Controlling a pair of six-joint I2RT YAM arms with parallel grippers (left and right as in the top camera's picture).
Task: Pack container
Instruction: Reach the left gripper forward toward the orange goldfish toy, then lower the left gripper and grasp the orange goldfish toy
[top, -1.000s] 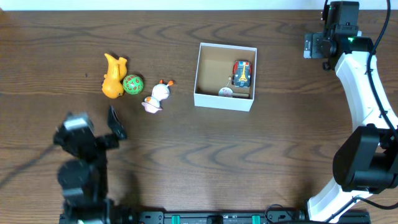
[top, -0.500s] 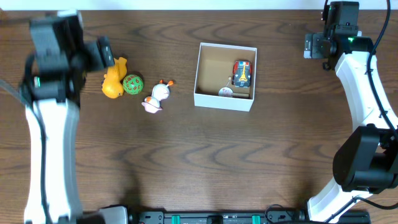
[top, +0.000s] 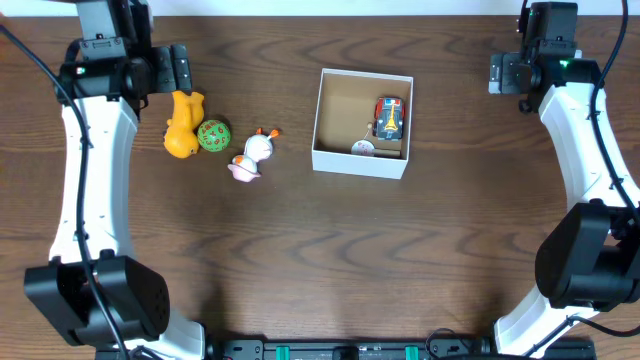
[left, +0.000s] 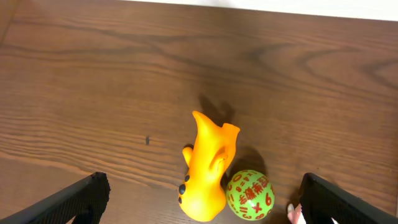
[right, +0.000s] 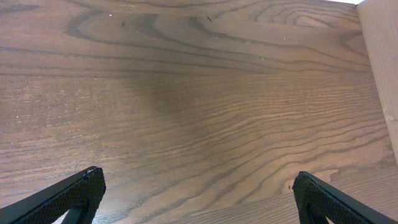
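Observation:
The orange animal toy has my left gripper's open fingers facing it across its narrow body (top: 183, 130). I should go on down until the fingers are on both sides of the toy's middle (top: 185, 118) before I close them there.
The container (top: 358, 162), a small white-walled cardboard box with a brown inside, stands at mid-table and holds a toy car (top: 390, 118) and a small pink-white piece (top: 363, 147). To its left lie an orange animal toy (top: 182, 124), a green ball with red figures (top: 213, 135) and a white-pink duck toy (top: 254, 154). My left gripper (top: 165, 70) is open and empty, raised over the far end of the orange toy (left: 206, 168), with the green ball (left: 250, 195) on the table below. My right gripper (top: 505, 72) is open and empty at the back right, over bare wood (right: 199, 199).
The table's back edge runs just behind both grippers. A pale surface (right: 379, 62) shows at the right edge of the right wrist view. The right arm stretches along the table's right side (top: 585, 170).
My left arm has swung from the front left of the table to the back left, above the orange toy. The right arm, the toys and the box have not moved.

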